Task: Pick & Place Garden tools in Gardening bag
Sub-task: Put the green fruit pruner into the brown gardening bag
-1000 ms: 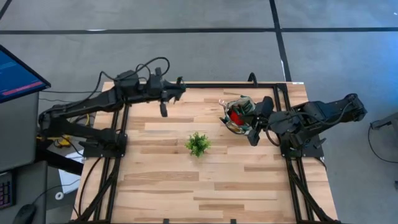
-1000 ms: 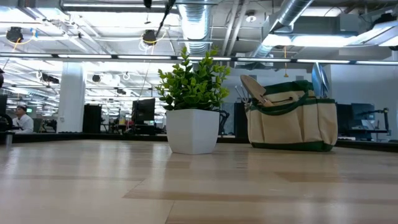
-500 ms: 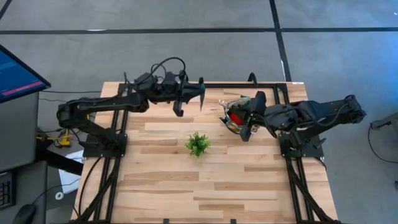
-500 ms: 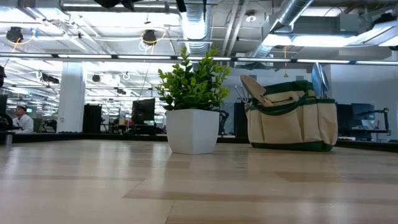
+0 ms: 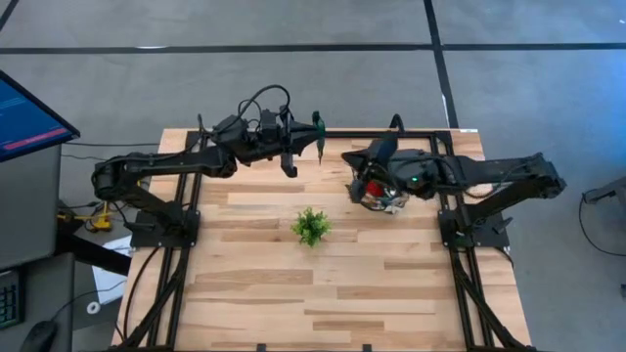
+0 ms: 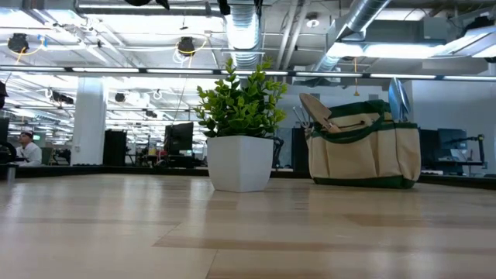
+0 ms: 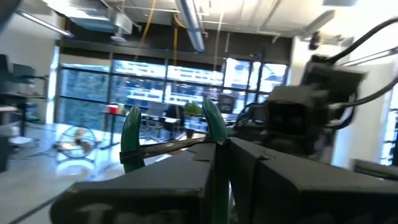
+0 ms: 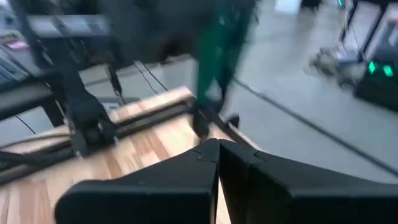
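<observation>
The robot's left gripper holds the green-handled tool point(image 5: 320, 147) short of the gardening bag, so next the right gripper opens, grabs a green handle point(image 8: 209, 78) and brings the tool over.
My left gripper point(image 5: 303, 144) is high over the table's far edge, left of the bag, shut on a green-handled tool point(image 5: 318, 131); in the left wrist view the tool's two green handles point(image 7: 214, 127) stick out past my fingers. The beige gardening bag point(image 5: 377, 186) with green rim stands on the table at far right, with red gloves point(image 5: 369, 182) inside; in the low view a wooden handle point(image 6: 318, 108) sticks out of the bag point(image 6: 364, 155). My right gripper point(image 5: 364, 156) is shut and empty above the bag's far-left rim. My left gripper pinches the green-handled tool between its two fingers point(image 7: 249, 162), near the strap by the handles' free ends. The fingers come level from the table's left and lie across the tool. The tool is lifted clear of the table.
A small leafy plant in a white pot point(image 5: 311, 226) stands mid-table, near and left of the bag; it also shows in the low view point(image 6: 242, 147). Black frame rails point(image 5: 186, 244) run along the table's left and right sides. Bare wood point(image 5: 323, 293) fills the near half.
My left gripper has swung toward the table's right edge, toward the bag, carrying the green-handled tool clear of the table. My right gripper has gone from the bag's near-right side across the bag toward the far edge and the left.
</observation>
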Robot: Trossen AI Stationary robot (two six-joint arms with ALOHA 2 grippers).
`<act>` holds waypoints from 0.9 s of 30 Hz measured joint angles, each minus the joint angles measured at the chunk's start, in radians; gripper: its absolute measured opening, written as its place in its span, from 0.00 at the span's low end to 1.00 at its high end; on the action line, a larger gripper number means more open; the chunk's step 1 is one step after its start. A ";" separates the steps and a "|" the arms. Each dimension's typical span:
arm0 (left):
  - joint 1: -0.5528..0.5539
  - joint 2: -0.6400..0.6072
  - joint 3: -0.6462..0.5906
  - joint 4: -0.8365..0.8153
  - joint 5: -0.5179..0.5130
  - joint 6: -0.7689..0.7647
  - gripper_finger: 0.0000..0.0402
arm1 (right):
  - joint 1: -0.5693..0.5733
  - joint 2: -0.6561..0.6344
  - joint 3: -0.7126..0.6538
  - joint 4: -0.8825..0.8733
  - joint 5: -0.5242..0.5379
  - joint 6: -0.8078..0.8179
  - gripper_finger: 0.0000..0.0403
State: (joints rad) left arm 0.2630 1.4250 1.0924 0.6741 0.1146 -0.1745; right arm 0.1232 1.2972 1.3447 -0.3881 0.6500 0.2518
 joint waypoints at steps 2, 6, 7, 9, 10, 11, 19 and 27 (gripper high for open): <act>-0.005 0.000 0.000 -0.006 -0.010 0.017 0.01 | -0.004 0.028 0.001 0.069 -0.024 -0.057 0.00; -0.005 0.000 0.001 -0.007 -0.010 0.013 0.01 | -0.016 0.058 0.001 0.149 -0.091 -0.134 0.00; -0.005 0.000 0.001 -0.007 -0.010 0.013 0.01 | -0.019 0.060 0.001 0.150 -0.103 -0.150 0.00; -0.005 0.000 0.001 -0.008 -0.010 0.012 0.01 | -0.023 0.067 0.001 0.150 -0.112 -0.178 0.00; -0.005 0.000 0.001 -0.009 -0.010 0.012 0.01 | -0.026 0.067 0.000 0.144 -0.114 -0.181 0.00; -0.005 0.000 0.001 -0.011 -0.010 0.012 0.01 | -0.029 0.067 0.000 0.145 -0.114 -0.180 0.00; -0.005 0.000 0.001 -0.015 -0.010 0.010 0.01 | -0.040 0.066 0.000 0.152 -0.103 -0.157 0.05; -0.005 -0.001 0.001 -0.028 -0.010 0.009 0.01 | -0.061 0.066 0.000 0.164 -0.106 -0.153 0.40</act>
State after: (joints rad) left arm 0.2581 1.4242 1.0931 0.6464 0.1047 -0.1654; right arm 0.0619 1.3632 1.3451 -0.2246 0.5444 0.0984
